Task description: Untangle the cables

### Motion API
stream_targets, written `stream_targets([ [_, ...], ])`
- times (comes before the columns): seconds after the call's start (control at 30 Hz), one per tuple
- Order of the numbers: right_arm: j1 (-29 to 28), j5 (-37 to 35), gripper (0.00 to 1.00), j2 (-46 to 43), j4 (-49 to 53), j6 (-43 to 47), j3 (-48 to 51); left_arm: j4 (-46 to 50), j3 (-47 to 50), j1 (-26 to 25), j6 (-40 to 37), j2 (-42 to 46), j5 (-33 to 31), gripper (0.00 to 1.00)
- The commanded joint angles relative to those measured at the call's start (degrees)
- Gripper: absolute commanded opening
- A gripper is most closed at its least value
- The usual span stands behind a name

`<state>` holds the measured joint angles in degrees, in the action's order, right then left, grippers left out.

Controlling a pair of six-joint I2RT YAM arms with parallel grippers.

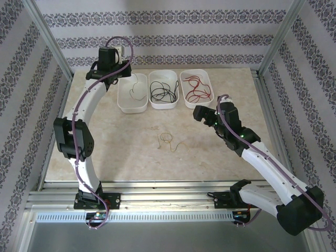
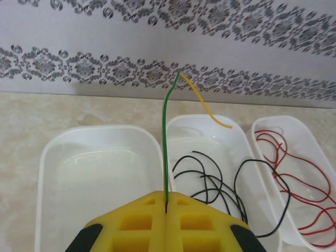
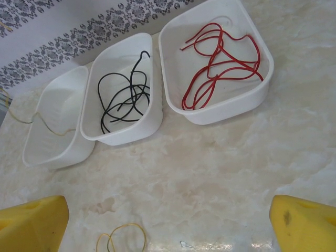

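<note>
The yellowish-green cable's loose end still hangs in the air above the trays. My left gripper should keep lowering it and let go over the empty tray's bottom.
My left gripper is shut on a thin yellowish-green cable. It holds the cable over the left white tray, and the cable dangles there. Black cables lie curled in the middle tray. Red cables lie in the right tray. Another yellowish-green cable lies in a loose loop on the table; its loop lies just ahead of my right gripper. That gripper is open, hovering above the table with nothing between its yellow fingers.
The three trays stand side by side at the back of the marble-patterned table. Patterned walls and metal frame posts close in the back and sides. A metal rail runs along the near edge by the arm bases.
</note>
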<state>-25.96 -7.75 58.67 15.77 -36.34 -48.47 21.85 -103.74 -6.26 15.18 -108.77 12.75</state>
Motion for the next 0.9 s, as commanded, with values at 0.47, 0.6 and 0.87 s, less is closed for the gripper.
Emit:
stream_targets([
  [0.47,0.55,1.19,0.98,1.26,1.07,-1.16,0.55,8.11,-4.10,1.18,-1.75,-14.66,-8.10,0.00],
  [0.6,0.55,1.15,0.98,1.57,1.04,-1.29,0.56,8.54,-3.92,0.93,-1.32,-16.57,-7.64,0.00],
  [0.87,0.44,1.64,0.98,2.15,1.08,-1.03,0.22,7.95,-2.70,-0.11,-0.41,-15.11,-7.49,0.46],
])
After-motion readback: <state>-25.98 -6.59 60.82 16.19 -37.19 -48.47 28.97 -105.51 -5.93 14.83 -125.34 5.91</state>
